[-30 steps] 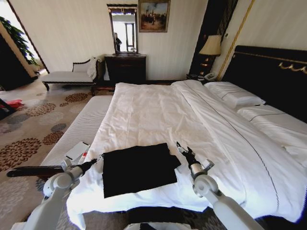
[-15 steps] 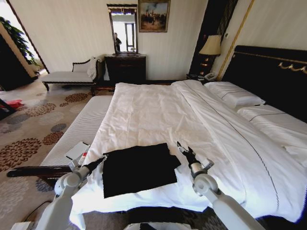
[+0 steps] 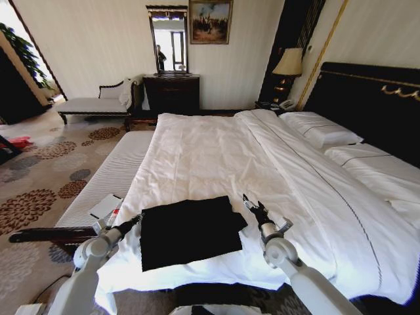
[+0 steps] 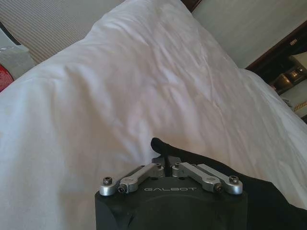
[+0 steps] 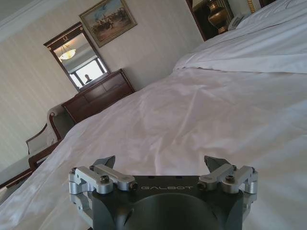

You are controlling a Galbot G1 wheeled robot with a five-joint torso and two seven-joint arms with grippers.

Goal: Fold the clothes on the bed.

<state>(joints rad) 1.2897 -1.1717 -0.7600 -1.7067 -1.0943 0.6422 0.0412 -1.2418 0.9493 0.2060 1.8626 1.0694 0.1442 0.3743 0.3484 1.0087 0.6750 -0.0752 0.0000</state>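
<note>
My gripper will raise the black garment [image 3: 190,233], which lies flat with a straight far edge [image 3: 187,203], by that edge, so its folded layers should hang together like a sheet.
The clothes [image 3: 190,231] are a black garment lying flat and folded into a rough rectangle on the white duvet near the foot of the bed [image 3: 216,151]. My left gripper [image 3: 138,217] is at the garment's left corner. In the left wrist view the left gripper [image 4: 166,163] has its fingers shut together, with the black fabric [image 4: 268,196] bunched at their tips. My right gripper [image 3: 248,200] hovers just off the garment's right edge. In the right wrist view the right gripper [image 5: 160,163] is open over bare duvet, with nothing between its fingers.
A white striped bench [image 3: 108,177] runs along the bed's left side, with a small box [image 3: 105,208] on it. Pillows [image 3: 321,131] lie by the dark headboard at the right. A chaise [image 3: 98,104], a dresser [image 3: 172,92] and a lamp [image 3: 289,62] stand by the far wall.
My left arm has swung its elbow in towards the bed, and its gripper stays at the garment's left corner. The right arm and the garment have hardly moved.
</note>
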